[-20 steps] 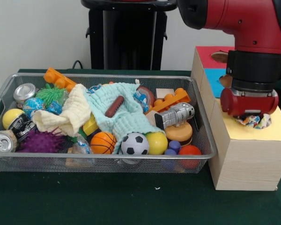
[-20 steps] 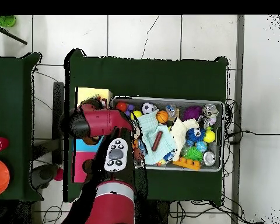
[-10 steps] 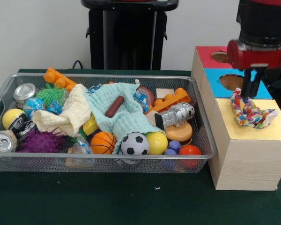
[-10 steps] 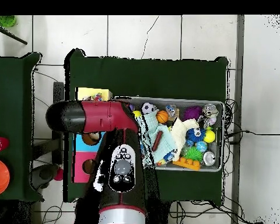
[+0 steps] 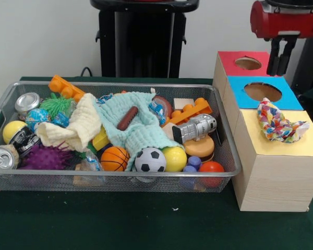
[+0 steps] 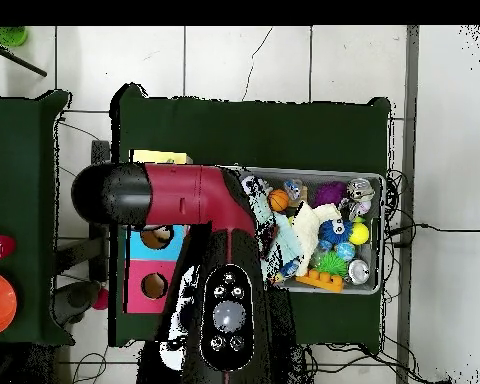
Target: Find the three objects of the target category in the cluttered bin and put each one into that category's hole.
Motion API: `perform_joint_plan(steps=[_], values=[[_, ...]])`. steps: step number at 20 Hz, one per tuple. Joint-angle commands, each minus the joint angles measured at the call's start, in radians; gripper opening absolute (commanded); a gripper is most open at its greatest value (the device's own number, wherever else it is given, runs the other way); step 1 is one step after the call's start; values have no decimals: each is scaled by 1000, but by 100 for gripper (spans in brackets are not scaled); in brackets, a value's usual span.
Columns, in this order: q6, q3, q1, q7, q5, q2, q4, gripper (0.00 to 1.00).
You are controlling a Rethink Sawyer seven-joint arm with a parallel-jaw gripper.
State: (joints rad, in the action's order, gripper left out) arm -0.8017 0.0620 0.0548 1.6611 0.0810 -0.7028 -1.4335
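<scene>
The crumpled multicoloured cloth (image 5: 278,125) should fold only partway into the hole when the gripper pushes it down, because its loose ends (image 5: 301,128) spread across the yellow top.
A crumpled multicoloured cloth (image 5: 277,125) lies loose on the yellow top (image 5: 281,148) of the wooden sorting box and hides that panel's hole. My gripper (image 5: 279,72) hangs well above it, over the blue panel's hole (image 5: 262,91), closed and holding nothing. The red panel's hole (image 5: 247,63) lies farther back. In the wire bin (image 5: 227,156), a cream towel (image 5: 75,125) and a mint cloth (image 5: 141,130) are draped over the toys. In the overhead view, my arm (image 6: 184,195) covers the gripper and most of the yellow panel.
The bin also holds balls (image 5: 150,160), cans (image 5: 2,156), orange bricks (image 5: 190,111), a spiky purple ball (image 5: 44,156) and a toy robot (image 5: 195,127). Green cloth covers the table (image 5: 146,224). Beside the bin in the overhead view are the blue (image 6: 156,237) and red (image 6: 154,286) holes.
My gripper has let go of the multicoloured cloth and risen. The cloth stays on the yellow panel. In the overhead view the arm has swung over the bin's edge.
</scene>
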Motion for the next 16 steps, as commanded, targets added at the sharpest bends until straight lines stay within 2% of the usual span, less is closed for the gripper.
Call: perform_joint_plan(steps=[1,5,13,16], values=[[147,-77,-23,99,-38,120,-41,0],[241,-79,-22,113,-42,155,-47,0],[331,-100,-28,146,7,155,-82,0],[365,-95,-21,155,3,178,-73,0]])
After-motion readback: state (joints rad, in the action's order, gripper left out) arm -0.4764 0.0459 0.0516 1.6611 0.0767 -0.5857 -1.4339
